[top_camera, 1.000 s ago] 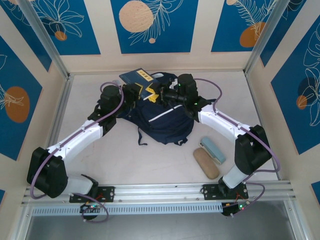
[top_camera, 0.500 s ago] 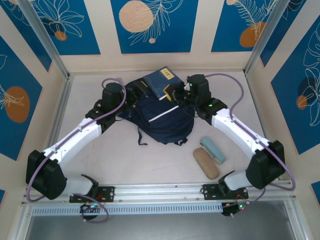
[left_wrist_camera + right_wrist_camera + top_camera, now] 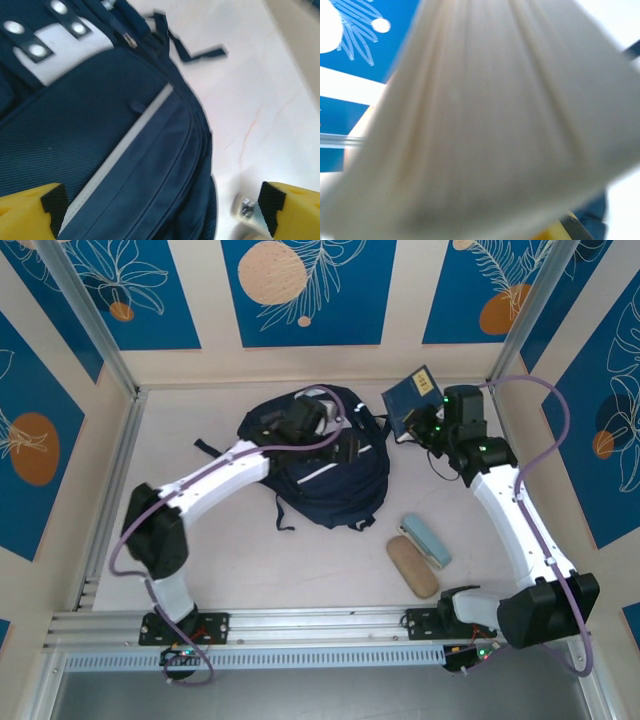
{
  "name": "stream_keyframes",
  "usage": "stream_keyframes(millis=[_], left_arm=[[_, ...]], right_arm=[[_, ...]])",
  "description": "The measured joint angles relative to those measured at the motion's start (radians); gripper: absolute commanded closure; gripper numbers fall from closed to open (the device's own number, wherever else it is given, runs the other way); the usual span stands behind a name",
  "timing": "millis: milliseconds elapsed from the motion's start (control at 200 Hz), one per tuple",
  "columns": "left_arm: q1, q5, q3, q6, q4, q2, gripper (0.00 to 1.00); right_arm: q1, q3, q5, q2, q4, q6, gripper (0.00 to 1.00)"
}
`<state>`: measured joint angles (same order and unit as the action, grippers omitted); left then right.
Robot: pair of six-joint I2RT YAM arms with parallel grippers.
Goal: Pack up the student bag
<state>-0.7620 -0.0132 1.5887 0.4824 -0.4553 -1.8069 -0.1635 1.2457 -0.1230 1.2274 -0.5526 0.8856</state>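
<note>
I can see that the student bag's curved edge lies loose over dark folds (image 3: 195, 209), so its front panel (image 3: 341, 487) will fold back like a flap when I lift it.
The student bag (image 3: 330, 485) lies mid-table, navy with a white stripe. My left gripper (image 3: 347, 447) hovers over its front panel, open. In the left wrist view its yellow fingertips (image 3: 30, 212) stand wide apart above the bag (image 3: 100, 135), gripping nothing. A blue book (image 3: 409, 398) is held up at the back right, clear of the bag, with my right gripper (image 3: 422, 426) shut on it. The book's pale page edge (image 3: 490, 125) is blurred and hides most of the right jaws.
A pale blue stapler (image 3: 427, 540) and a tan case (image 3: 412, 566) lie on the table to the right of the bag. A loose strap (image 3: 281, 514) trails off the bag's near left. Frame walls close in at the back and sides.
My right gripper has carried the blue book from over the bag's top out to the back right. My left gripper has swung right, onto the bag's front.
</note>
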Motion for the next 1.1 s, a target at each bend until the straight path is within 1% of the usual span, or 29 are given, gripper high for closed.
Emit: stream_keyframes(millis=[150, 270, 305, 350, 500, 610, 810, 875, 940, 1005, 1100], left_arm=[[-0.054, 0.018, 0.133, -0.145, -0.115, -0.142, 0.11], [-0.075, 0.043, 0.231, -0.221, -0.199, -0.237, 0.18], [-0.079, 0.051, 0.263, -0.237, -0.225, -0.265, 0.18], [-0.081, 0.063, 0.298, -0.257, -0.252, -0.297, 0.20], [-0.086, 0.123, 0.358, -0.298, -0.321, -0.375, 0.22], [-0.087, 0.172, 0.387, -0.318, -0.367, -0.418, 0.30], [-0.098, 0.233, 0.429, -0.371, -0.418, -0.459, 0.31], [-0.105, 0.259, 0.443, -0.384, -0.432, -0.470, 0.40], [-0.110, 0.285, 0.455, -0.393, -0.446, -0.480, 0.52], [-0.114, 0.304, 0.456, -0.404, -0.452, -0.483, 0.60], [-0.127, 0.329, 0.456, -0.420, -0.453, -0.483, 0.75]], right_arm=[[0.121, -0.018, 0.069, -0.006, -0.027, -0.036, 1.00], [0.174, -0.059, 0.118, -0.021, -0.032, -0.042, 1.00], [0.184, -0.068, 0.132, -0.024, -0.034, -0.042, 1.00], [0.193, -0.075, 0.147, -0.025, -0.034, -0.042, 1.00], [0.209, -0.091, 0.183, -0.026, -0.032, -0.040, 1.00], [0.211, -0.097, 0.202, -0.027, -0.031, -0.037, 1.00], [0.212, -0.099, 0.214, -0.027, -0.020, -0.029, 1.00], [0.211, -0.099, 0.216, -0.027, -0.015, -0.024, 1.00], [0.211, -0.100, 0.218, -0.027, -0.011, -0.022, 1.00], [0.212, -0.101, 0.218, -0.027, -0.010, -0.022, 1.00], [0.211, -0.101, 0.219, -0.027, -0.010, -0.022, 1.00]])
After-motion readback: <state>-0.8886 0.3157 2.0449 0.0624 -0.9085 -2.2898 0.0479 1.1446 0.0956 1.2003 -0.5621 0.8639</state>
